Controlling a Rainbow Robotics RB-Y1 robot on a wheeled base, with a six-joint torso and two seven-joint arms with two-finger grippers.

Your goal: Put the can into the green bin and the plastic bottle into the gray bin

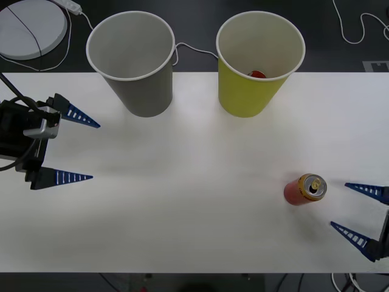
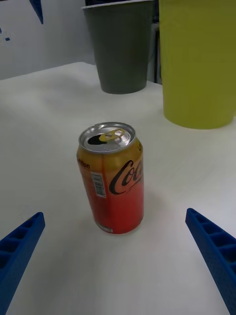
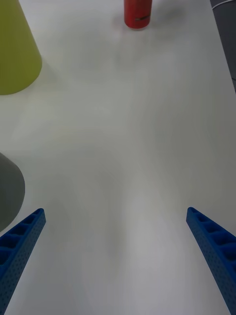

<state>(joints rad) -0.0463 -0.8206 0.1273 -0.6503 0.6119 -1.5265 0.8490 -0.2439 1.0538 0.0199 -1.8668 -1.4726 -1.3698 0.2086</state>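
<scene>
I expect the orange-red can (image 1: 305, 189) to settle next to the small red object (image 1: 258, 74) with its gold top up when I drop the can into the green bin, because the object leaves space in there.
The orange-red can (image 1: 304, 190) stands upright on the white table at the front right, gold top up. My right gripper (image 1: 339, 205) is open just right of it, apart from it; in the right wrist view the can (image 2: 112, 182) stands a little ahead of the blue fingers (image 2: 19, 246). The green bin (image 1: 260, 61) and gray bin (image 1: 130, 61) stand upright side by side at the table's far edge, gray on the left. My left gripper (image 1: 95, 151) hangs open at the left edge, holding nothing. The plastic bottle is out of view.
A small red round object (image 1: 258, 74) lies inside the green bin. The left wrist view looks across the bare table (image 3: 123, 123) toward the can (image 3: 137, 14). A white disc (image 1: 30, 27) and cables lie on the floor beyond the table.
</scene>
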